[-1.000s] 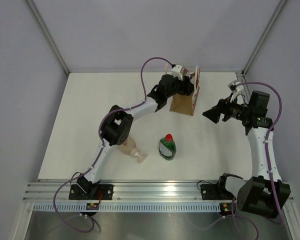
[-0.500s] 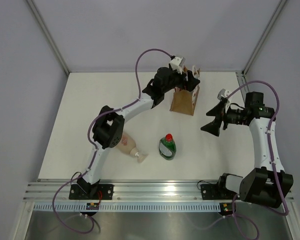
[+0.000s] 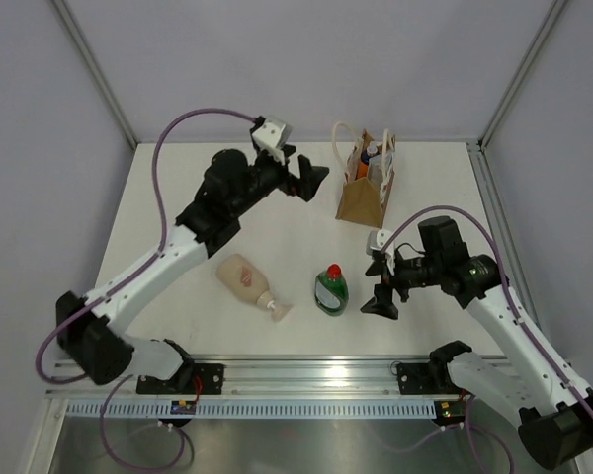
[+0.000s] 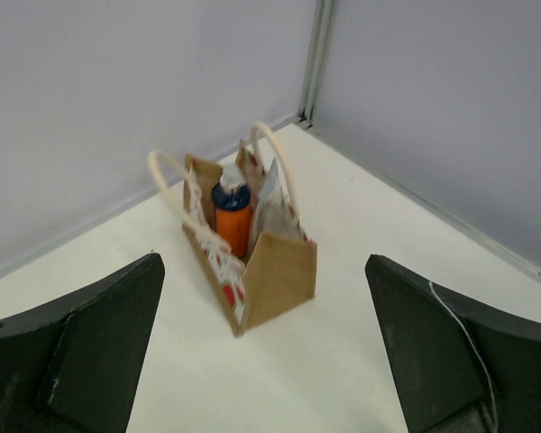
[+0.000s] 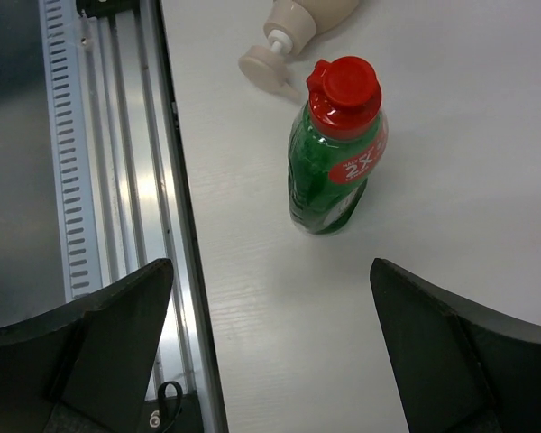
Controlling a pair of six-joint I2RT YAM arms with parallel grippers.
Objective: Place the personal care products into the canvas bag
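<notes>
I carry on with my open right gripper while the upright green bottle [image 3: 330, 296] stays clear of the beige pump bottle, and will next close the gripper just below the red cap [image 3: 332, 281].
The tan canvas bag [image 3: 364, 199] stands upright at the back right of the table. In the left wrist view the bag [image 4: 279, 271] holds the orange bottle with blue cap [image 4: 233, 225] and the silver-white tube [image 4: 269, 200]. The green bottle with red cap [image 3: 330, 290] stands at the front centre and also shows in the right wrist view [image 5: 334, 162]. The beige pump bottle [image 3: 245, 280] lies on its side to the left of it. My left gripper [image 3: 313, 181] is open and empty, left of the bag. My right gripper [image 3: 383, 287] is open and empty, just right of the green bottle.
The slotted aluminium rail [image 3: 306, 373] runs along the table's near edge and shows beside the right gripper's left finger [image 5: 108, 316]. Grey walls enclose the table at the back and both sides. Purple cables loop above both arms.
My left gripper has pulled back leftward from over the bag, open. My right arm has swung down and forward from beside the bag to just right of the green bottle.
</notes>
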